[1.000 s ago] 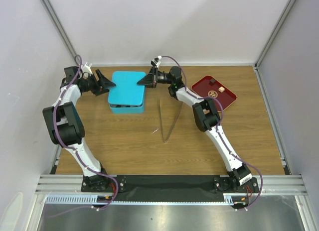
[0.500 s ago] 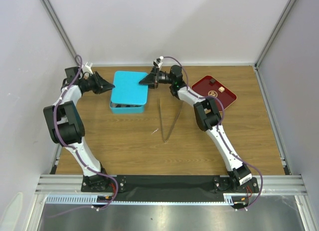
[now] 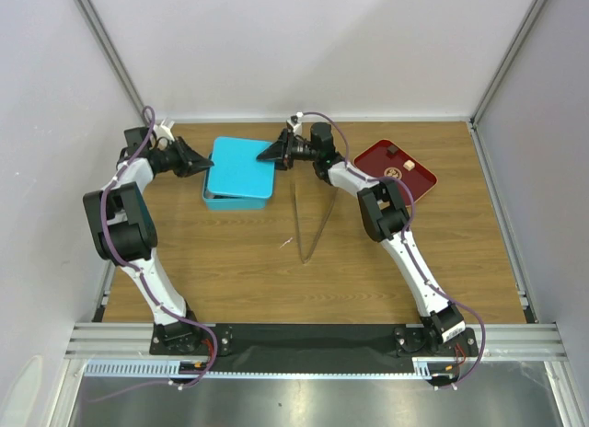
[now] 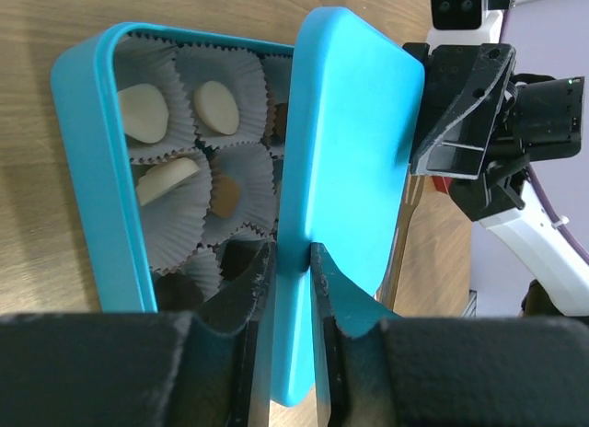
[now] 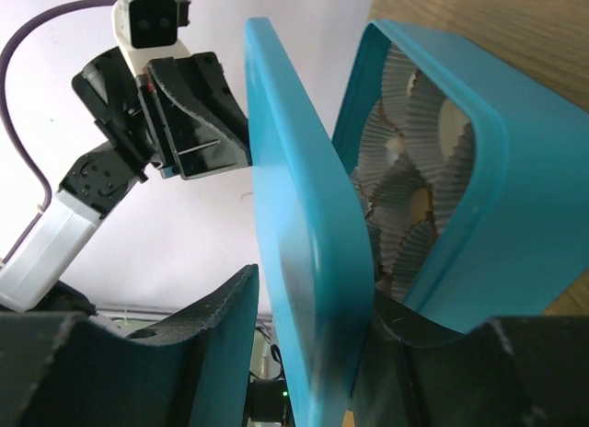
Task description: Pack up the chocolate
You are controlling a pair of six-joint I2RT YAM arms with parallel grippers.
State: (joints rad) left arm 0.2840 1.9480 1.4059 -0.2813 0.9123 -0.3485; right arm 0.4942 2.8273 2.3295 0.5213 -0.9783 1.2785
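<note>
The blue lid is crooked and the box's near rim (image 3: 235, 203) is uncovered. I should bring the lid down square onto the box (image 4: 201, 155) before my open right gripper backs away from the lid's edge.
The chocolate (image 4: 143, 112), cream and tan pieces, sits in white paper cups inside a blue box (image 4: 87, 151). A blue lid (image 4: 350, 123) stands tilted over the box. My left gripper (image 4: 290, 252) is shut on the lid's left edge. My right gripper (image 5: 313, 284) straddles the opposite edge of the lid (image 5: 294, 188) with its jaws open; one finger stands clear of it. From above, the lid (image 3: 239, 167) covers most of the box between the left gripper (image 3: 198, 160) and the right gripper (image 3: 274, 154). Two more pieces of chocolate (image 3: 393, 151) lie on a red tray (image 3: 373, 165).
Long metal tongs (image 3: 308, 220) lie open on the wooden table to the right of the box. The red tray is at the back right. White walls close off the back and sides.
The left gripper closed on the lid's left edge. The right gripper opened from its grip on the other edge. The lid shifted slightly right over the box.
</note>
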